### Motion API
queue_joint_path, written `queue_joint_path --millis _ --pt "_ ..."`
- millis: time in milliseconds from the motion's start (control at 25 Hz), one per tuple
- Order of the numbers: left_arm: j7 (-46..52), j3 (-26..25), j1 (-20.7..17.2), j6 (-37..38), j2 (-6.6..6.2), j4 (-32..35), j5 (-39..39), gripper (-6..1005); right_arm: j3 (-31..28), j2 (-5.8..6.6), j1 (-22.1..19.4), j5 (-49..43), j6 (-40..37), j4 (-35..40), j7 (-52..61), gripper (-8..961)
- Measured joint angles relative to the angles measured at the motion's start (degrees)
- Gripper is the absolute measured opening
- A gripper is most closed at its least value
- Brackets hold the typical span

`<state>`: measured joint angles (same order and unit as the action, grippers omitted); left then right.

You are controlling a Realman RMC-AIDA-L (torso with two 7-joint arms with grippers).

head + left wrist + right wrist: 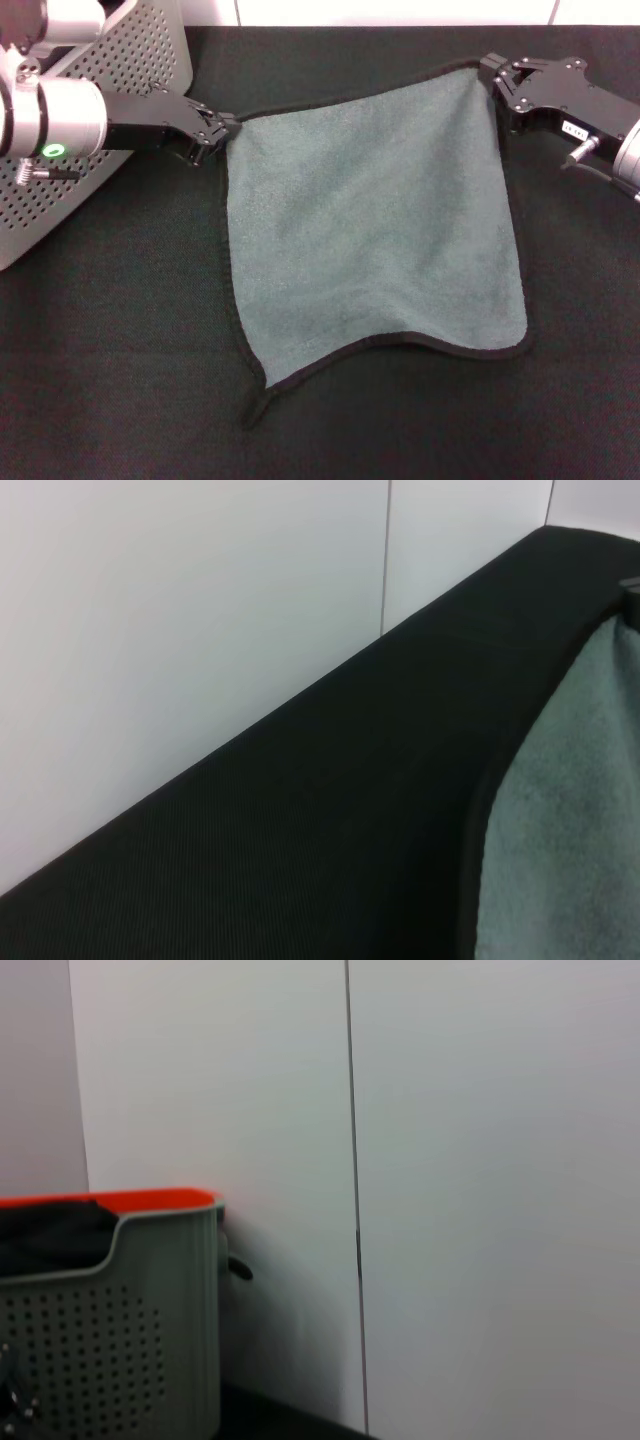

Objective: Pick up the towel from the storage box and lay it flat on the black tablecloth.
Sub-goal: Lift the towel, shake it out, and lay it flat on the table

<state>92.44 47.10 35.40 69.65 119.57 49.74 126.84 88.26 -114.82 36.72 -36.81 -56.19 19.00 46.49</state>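
Observation:
The towel's near edge [405,337] bends in a wave, so my right gripper should pull the towel back toward the wall [400,13] together with my left gripper before letting go of the towel's corners.
The towel [370,230] is held up by its far corners, with its grey-green face up, over the black tablecloth [120,380], its black hem showing all round. My left gripper [222,130] is shut on its far left corner. At the far right corner, my right gripper [492,72] is also shut on the hem. The near edge rests on the cloth, and one near corner curls to a point. The storage box [150,50] stands at the far left behind my left arm. The left wrist view shows the towel [570,810] edge held up above the tablecloth [330,810].
A white wall [200,630] runs along the table's far edge. In the right wrist view the storage box [110,1340] holds a black cloth [50,1235] and something orange [150,1200] at its rim.

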Motion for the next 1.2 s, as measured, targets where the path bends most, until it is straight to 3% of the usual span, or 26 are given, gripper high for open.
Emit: queue_joint_path --millis 280,720,1200 --pt "-0.22 0.72 0.54 -1.82 0.1 -1.16 -0.65 15 0.06 -0.17 0.99 -0.23 1.93 -0.65 -3.12 8" --pt "-0.47 0.86 -0.06 -2.21 0.22 -2.11 -3.54 16 -0.06 2.11 3.9 -0.29 2.72 -0.67 -3.89 9" --pt "-0.59 0.89 0.22 -3.19 0.29 -3.97 -3.9 17 0.09 0.27 4.06 -2.89 5.86 -1.01 -5.49 9"
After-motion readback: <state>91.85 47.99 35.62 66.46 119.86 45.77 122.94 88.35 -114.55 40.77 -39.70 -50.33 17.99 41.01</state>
